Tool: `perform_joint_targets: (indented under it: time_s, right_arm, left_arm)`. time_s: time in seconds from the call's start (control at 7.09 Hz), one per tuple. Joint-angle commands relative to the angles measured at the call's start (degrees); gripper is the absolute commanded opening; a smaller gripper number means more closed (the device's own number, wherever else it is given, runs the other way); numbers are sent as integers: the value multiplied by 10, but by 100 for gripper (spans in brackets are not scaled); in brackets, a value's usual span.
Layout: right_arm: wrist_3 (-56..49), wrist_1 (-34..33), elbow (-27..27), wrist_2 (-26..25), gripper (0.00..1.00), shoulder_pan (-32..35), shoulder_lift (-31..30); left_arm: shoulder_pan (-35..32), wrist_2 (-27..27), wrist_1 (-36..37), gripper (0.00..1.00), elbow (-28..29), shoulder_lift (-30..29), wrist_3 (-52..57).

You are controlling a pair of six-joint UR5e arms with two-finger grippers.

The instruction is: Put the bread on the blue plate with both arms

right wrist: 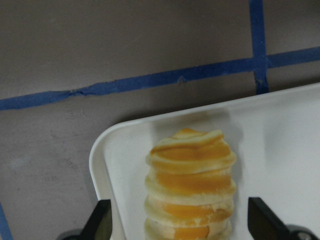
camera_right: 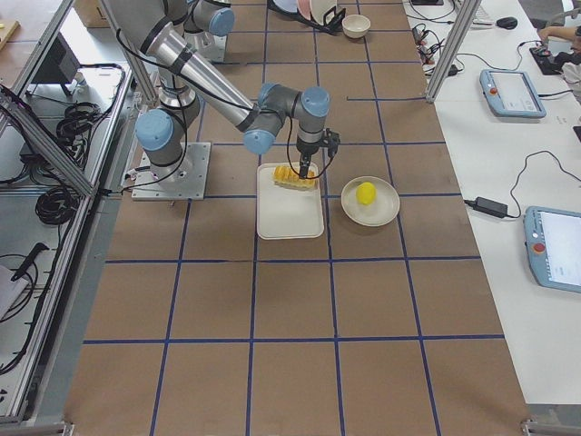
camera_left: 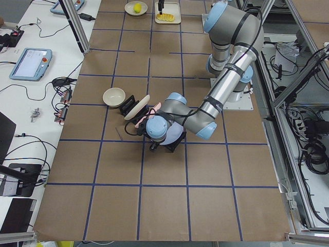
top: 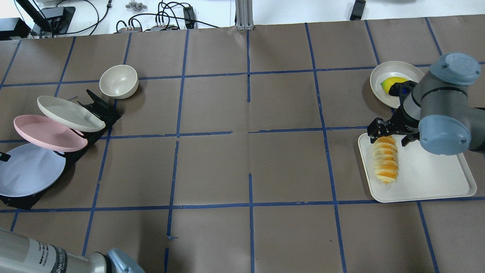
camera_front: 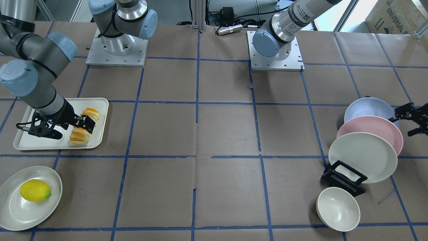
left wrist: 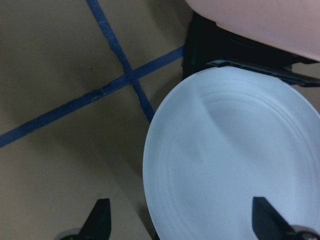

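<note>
The blue plate is leaning in the rack [camera_front: 364,107], a long way from the bread, so my left gripper should put the plate down flat midway [camera_front: 196,148] before my right gripper brings the bread over.
The bread [camera_front: 83,130] lies on a white tray [camera_front: 97,142], also in the overhead view [top: 385,163] and the right wrist view [right wrist: 190,185]. My right gripper [top: 388,134] is open, its fingers either side of the loaf's end that points to the lemon [right wrist: 182,222]. The blue plate [camera_front: 367,107] leans in a black rack [camera_front: 344,179] behind a pink plate; it also shows in the overhead view [top: 26,170]. My left gripper [camera_front: 409,121] is open beside its rim, and the rim lies between the fingers, with bare table beside it, in the left wrist view.
The pink plate [camera_front: 374,130] and a cream plate [camera_front: 362,157] lean in the same rack. A cream bowl [camera_front: 337,209] lies beside it. A yellow lemon [camera_front: 35,190] sits on a cream plate [camera_front: 13,214] near the tray.
</note>
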Motion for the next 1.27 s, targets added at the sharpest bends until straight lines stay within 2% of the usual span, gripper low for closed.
perform_joint_targets:
  time_s: [0.0, 0.14, 0.28, 0.42, 0.56, 0.71, 0.85, 0.99, 1.13]
  right_arm:
    - [1, -22, 5, -1, 95, -1, 25]
    - [-1, -25, 16, 2, 95, -1, 25]
    - [-2, -26, 28, 3, 96, -2, 25]
    - [0, -23, 32, -1, 97, -2, 23]
    - [-6, -19, 29, -2, 96, -9, 21]
    - [-8, -17, 28, 1, 93, -13, 20]
    - [-3, -17, 23, 1, 59, -13, 19]
    - [-3, -15, 23, 2, 26, -12, 19]
    - [-6, -14, 23, 2, 8, -12, 19]
  left_arm:
    - [-1, -16, -2, 100, -7, -15, -8]
    - [-1, -13, -2, 97, -9, -16, -12]
    - [-1, -10, -2, 70, -7, -17, -13]
    - [0, -10, -3, 18, -9, -17, -14]
    - [2, -18, -5, 0, -10, -19, -24]
    - [3, -19, -7, 0, 4, -22, -69]
    - [0, -18, -37, 0, 11, 14, -76]
    - [1, -16, -97, 0, 32, 78, -76]
    - [1, -13, -172, 0, 54, 122, -79]
